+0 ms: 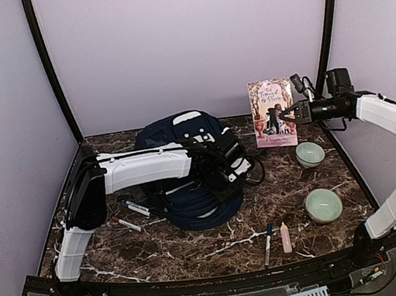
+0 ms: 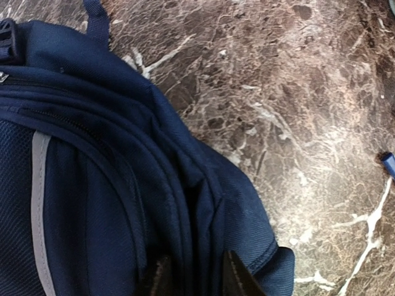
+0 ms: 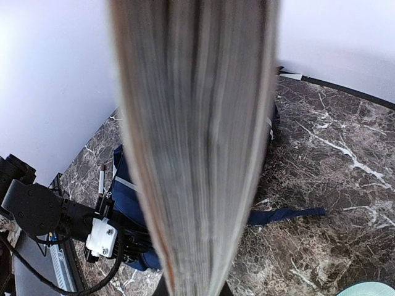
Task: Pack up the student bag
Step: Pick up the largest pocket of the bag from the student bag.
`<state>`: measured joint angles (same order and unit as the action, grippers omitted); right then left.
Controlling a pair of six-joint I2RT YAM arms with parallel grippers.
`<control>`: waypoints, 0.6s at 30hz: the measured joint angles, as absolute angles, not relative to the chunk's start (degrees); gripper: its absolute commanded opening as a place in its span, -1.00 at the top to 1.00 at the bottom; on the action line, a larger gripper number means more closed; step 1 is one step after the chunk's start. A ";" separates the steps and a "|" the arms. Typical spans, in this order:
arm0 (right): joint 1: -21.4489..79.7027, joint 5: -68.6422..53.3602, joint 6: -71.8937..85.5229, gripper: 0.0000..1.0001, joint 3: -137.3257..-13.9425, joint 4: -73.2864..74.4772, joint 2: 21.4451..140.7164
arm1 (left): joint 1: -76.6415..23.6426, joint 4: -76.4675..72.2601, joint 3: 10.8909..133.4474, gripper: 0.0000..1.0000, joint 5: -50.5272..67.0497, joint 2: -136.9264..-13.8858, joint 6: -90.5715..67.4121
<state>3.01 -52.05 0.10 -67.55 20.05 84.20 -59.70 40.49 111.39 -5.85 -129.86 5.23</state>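
Note:
The bag's flap (image 1: pixel 189 208) lies shut over the bag's opening, so next my left gripper lifts the flap by its zip edge (image 2: pixel 202 213) before my right gripper brings the book in.
The navy-blue student bag (image 1: pixel 162 135) lies at the table's middle left; it fills about the left half of the left wrist view (image 2: pixel 92 185) and shows behind the book in the right wrist view (image 3: pixel 128 188). My left gripper (image 1: pixel 220 179) presses down onto the bag's near right side, its dark fingers (image 2: pixel 238 279) closed on a fold of fabric along the zip edge. My right gripper (image 1: pixel 286 114) is shut on a pink-covered book (image 1: pixel 272 113) and holds it upright above the back right of the table. The book's page edge (image 3: pixel 197 142) blocks the middle of the right wrist view.
Two pale green bowls (image 1: pixel 310 153) (image 1: pixel 323 205) stand on the right. Two markers (image 1: pixel 135 208) (image 1: pixel 126 224) lie left of the bag. A blue pen (image 1: pixel 268 244) and a pinkish bottle (image 1: pixel 286 237) lie near the front edge. A bag strap (image 3: pixel 284 215) trails across the marble.

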 measured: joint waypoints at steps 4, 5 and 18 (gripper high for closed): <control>3.01 -52.05 0.30 1.00 -67.55 19.79 84.23 | -59.81 40.93 111.83 0.82 -8.38 -130.21 5.41; 3.01 -52.03 0.30 1.00 -67.55 19.86 84.23 | -59.81 41.41 112.38 0.90 -9.02 -130.37 5.41; -0.10 -51.42 -2.79 1.00 -78.11 35.09 85.60 | -60.42 45.17 117.47 1.00 -16.01 -129.19 7.35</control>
